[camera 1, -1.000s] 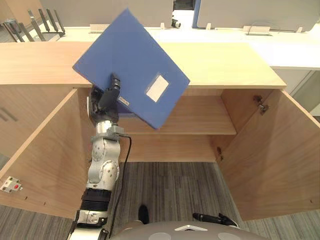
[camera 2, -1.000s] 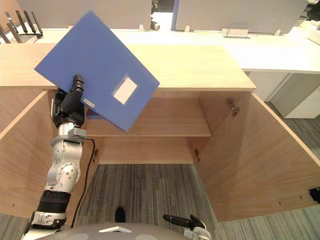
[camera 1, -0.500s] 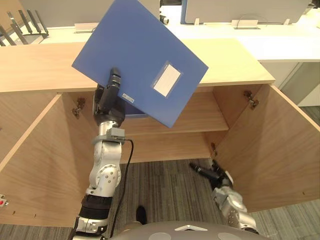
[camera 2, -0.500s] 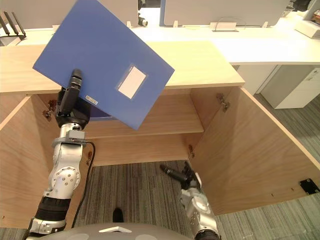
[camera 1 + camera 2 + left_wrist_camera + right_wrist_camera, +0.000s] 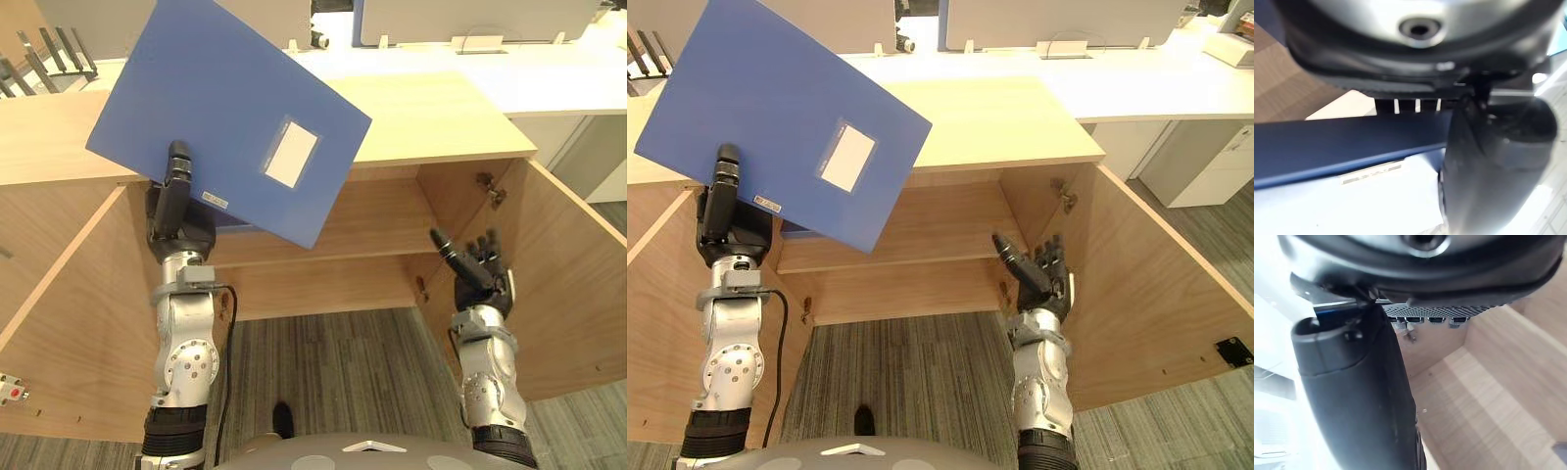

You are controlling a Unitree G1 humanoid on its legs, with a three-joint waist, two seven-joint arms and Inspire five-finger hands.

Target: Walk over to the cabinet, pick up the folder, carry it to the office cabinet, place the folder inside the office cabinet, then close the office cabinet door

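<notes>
My gripper is on the held folder (image 5: 230, 122) and a blue piece (image 5: 237, 229) shows below it, so I should expect another blue folder hidden on the shelf behind it.
A blue folder (image 5: 230, 117) with a white label is held up tilted in front of the wooden office cabinet (image 5: 431, 117), above its open left half. My left hand (image 5: 176, 201) is shut on the folder's lower left edge, thumb on the front face; the folder's dark blue edge (image 5: 1342, 147) crosses the left wrist view. My right hand (image 5: 473, 274) is raised in front of the cabinet's right compartment, fingers straight and spread, holding nothing. Both cabinet doors stand wide open, the left door (image 5: 59, 333) and the right door (image 5: 573, 284). A blue folder lies on the left part of the inner shelf (image 5: 362, 225).
A white desk (image 5: 549, 83) with partition screens runs behind the cabinet. A dark rack of slats (image 5: 39, 54) stands at the back left. Striped grey carpet (image 5: 333, 372) lies between the open doors. White drawer units (image 5: 1215, 162) stand at the far right.
My right hand has risen from low over the carpet to shelf height, fingers spread. The left hand and folder have shifted left in the picture.
</notes>
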